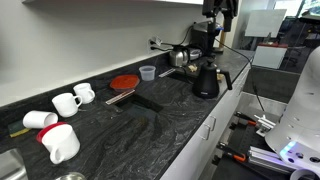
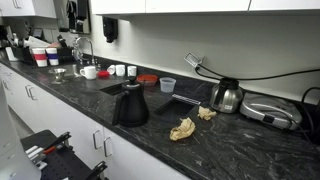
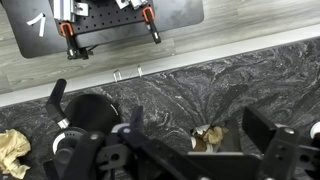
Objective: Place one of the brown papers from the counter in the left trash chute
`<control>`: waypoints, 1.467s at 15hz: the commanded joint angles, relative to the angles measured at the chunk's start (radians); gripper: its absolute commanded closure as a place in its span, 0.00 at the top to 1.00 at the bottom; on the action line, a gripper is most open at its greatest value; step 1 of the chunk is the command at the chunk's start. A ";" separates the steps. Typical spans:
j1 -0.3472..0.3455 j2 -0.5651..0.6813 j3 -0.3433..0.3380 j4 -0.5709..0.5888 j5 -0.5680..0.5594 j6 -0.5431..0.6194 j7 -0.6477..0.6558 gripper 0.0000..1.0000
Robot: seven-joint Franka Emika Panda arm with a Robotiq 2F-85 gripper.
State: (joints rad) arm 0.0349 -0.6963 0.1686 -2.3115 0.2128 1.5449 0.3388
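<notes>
Next, I swing back toward the papers (image 2: pixel 183 129) before I go down, because my empty gripper is high up past the black kettle (image 2: pixel 131 106) and the brown papers are on the kettle's other side.
Two crumpled brown papers lie on the dark marbled counter: one (image 2: pixel 182 128) near the front edge, a smaller one (image 2: pixel 206 113) behind it. In the wrist view trash in the left chute (image 3: pixel 210 135) shows below and between my open fingers, and the larger paper (image 3: pixel 12 150) lies at the far left. My gripper (image 3: pixel 200 132) is open and empty, high above the counter; it shows at the top of an exterior view (image 1: pixel 220 18). Two rectangular chute openings are cut into the counter (image 2: pixel 115 87) (image 2: pixel 178 100).
A black kettle (image 2: pixel 130 103) stands near the openings, at the front edge of the counter. A silver kettle (image 2: pixel 226 95) and a flat appliance (image 2: pixel 268 112) stand at the back. A red lid (image 1: pixel 123 82), a clear cup (image 1: pixel 147 72) and white mugs (image 1: pixel 70 100) sit farther along.
</notes>
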 commanded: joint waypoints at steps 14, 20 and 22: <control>-0.039 0.016 0.016 0.004 -0.016 0.050 0.061 1.00; -0.185 0.102 -0.014 0.011 -0.203 0.271 0.214 1.00; -0.231 0.145 -0.036 0.025 -0.274 0.306 0.252 1.00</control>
State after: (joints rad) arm -0.1456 -0.6010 0.1391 -2.3154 0.0097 1.8181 0.5268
